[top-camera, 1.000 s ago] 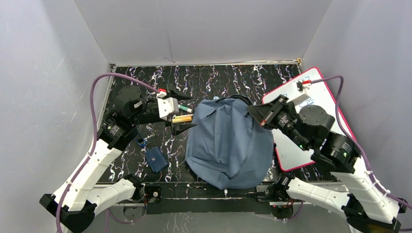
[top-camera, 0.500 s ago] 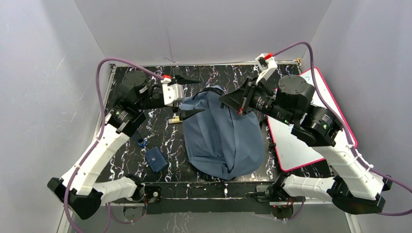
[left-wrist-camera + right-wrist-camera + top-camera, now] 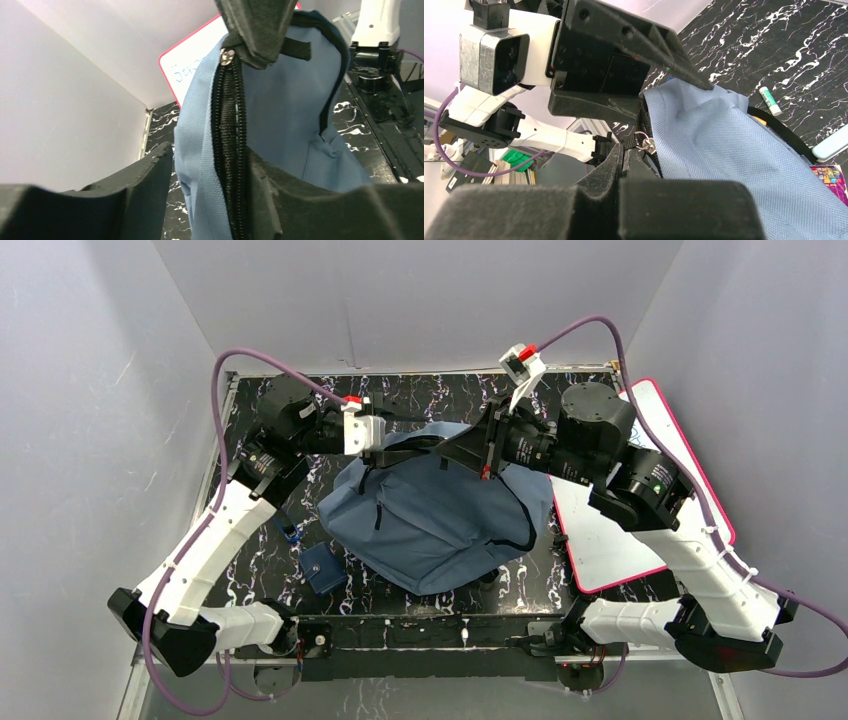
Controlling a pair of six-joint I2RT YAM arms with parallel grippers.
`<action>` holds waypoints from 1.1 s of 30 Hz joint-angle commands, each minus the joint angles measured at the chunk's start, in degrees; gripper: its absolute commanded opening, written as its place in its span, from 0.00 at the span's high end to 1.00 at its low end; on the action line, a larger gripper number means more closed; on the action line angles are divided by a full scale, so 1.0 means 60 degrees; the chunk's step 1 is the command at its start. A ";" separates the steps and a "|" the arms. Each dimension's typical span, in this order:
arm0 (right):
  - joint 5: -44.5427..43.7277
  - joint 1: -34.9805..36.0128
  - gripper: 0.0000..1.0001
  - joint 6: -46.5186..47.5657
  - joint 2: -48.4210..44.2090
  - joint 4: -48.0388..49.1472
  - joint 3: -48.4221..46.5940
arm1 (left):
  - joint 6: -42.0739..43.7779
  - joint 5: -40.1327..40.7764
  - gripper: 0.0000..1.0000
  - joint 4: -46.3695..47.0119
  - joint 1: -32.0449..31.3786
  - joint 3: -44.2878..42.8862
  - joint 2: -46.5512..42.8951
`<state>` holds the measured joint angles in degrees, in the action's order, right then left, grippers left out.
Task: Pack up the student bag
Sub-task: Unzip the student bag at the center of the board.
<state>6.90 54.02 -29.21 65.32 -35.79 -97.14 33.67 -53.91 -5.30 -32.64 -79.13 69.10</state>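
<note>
The bag's zipper teeth are between the fingers of my left gripper. That gripper should close right there and pinch the black zipper band before my right gripper pulls the zipper's slider.
The slate-blue student bag hangs lifted by its top, front pocket facing up. My right gripper is shut on its top edge at the zipper pull; in the left wrist view its fingers clamp just beside the slider. My left gripper straddles the black zipper edge a little lower. One finger lies against the zipper. The other finger stands a sliver off the blue fabric.
A red-rimmed whiteboard lies right of the bag. A small dark-blue pouch and a small blue item sit on the black marbled table at the left. A white stick lies beyond the bag.
My right gripper swung left and up with the bag's top, and the bag turned so its front pocket shows. My left gripper moved onto the zipper edge and its jaws narrowed.
</note>
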 commanded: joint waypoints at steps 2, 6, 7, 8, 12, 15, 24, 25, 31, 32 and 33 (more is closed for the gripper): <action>-0.0082 -0.0006 1.00 0.0196 -0.0401 0.1203 -0.0203 | 0.0248 -0.0665 0.71 0.0111 0.0006 -0.0228 -0.0236; -0.1015 0.0000 1.00 0.0196 -0.0950 0.1290 0.0317 | 0.0199 -0.0267 1.00 0.0107 0.0006 0.0040 -0.0511; -0.1365 -0.0002 1.00 0.0176 -0.1119 0.1268 0.0481 | 0.0150 -0.0080 1.00 0.0091 0.0006 0.0105 -0.0579; -0.1689 -0.0006 1.00 0.0168 -0.1285 0.1170 0.0640 | 0.0076 0.0152 1.00 0.0092 0.0006 0.0153 -0.0639; -0.3055 0.0004 1.00 -0.0066 -0.1906 0.0323 0.1249 | -0.0235 0.1194 1.00 0.0152 0.0006 0.0370 -0.0870; -0.3781 -0.0002 1.00 -0.0385 -0.2372 -0.0291 0.1727 | -0.0532 0.2020 1.00 0.0297 0.0013 0.0587 -0.1012; -0.6588 0.0004 1.00 -0.2311 -0.3737 -0.2533 0.3126 | -0.0896 0.3423 1.00 0.0205 0.0006 0.1205 -0.1558; -0.6769 0.0002 1.00 -0.2564 -0.3817 -0.2800 0.3260 | -0.0915 0.3465 1.00 0.0171 0.0006 0.1250 -0.1637; -0.7279 0.0001 1.00 -0.3278 -0.4192 -0.3589 0.3648 | -0.0966 0.3643 1.00 0.0008 0.0006 0.1576 -0.2064; -0.7248 0.0000 1.00 -0.3022 -0.4214 -0.3293 0.3596 | -0.0924 0.3593 0.91 -0.0050 0.0013 0.1615 -0.2112; -0.7154 -0.0008 1.00 -0.2684 -0.4226 -0.2980 0.3474 | -0.0860 0.3486 0.69 -0.0096 0.0007 0.1653 -0.2169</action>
<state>-29.47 54.17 -46.50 41.93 -53.78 -74.87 27.75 -36.56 -6.87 -33.50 -69.63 59.20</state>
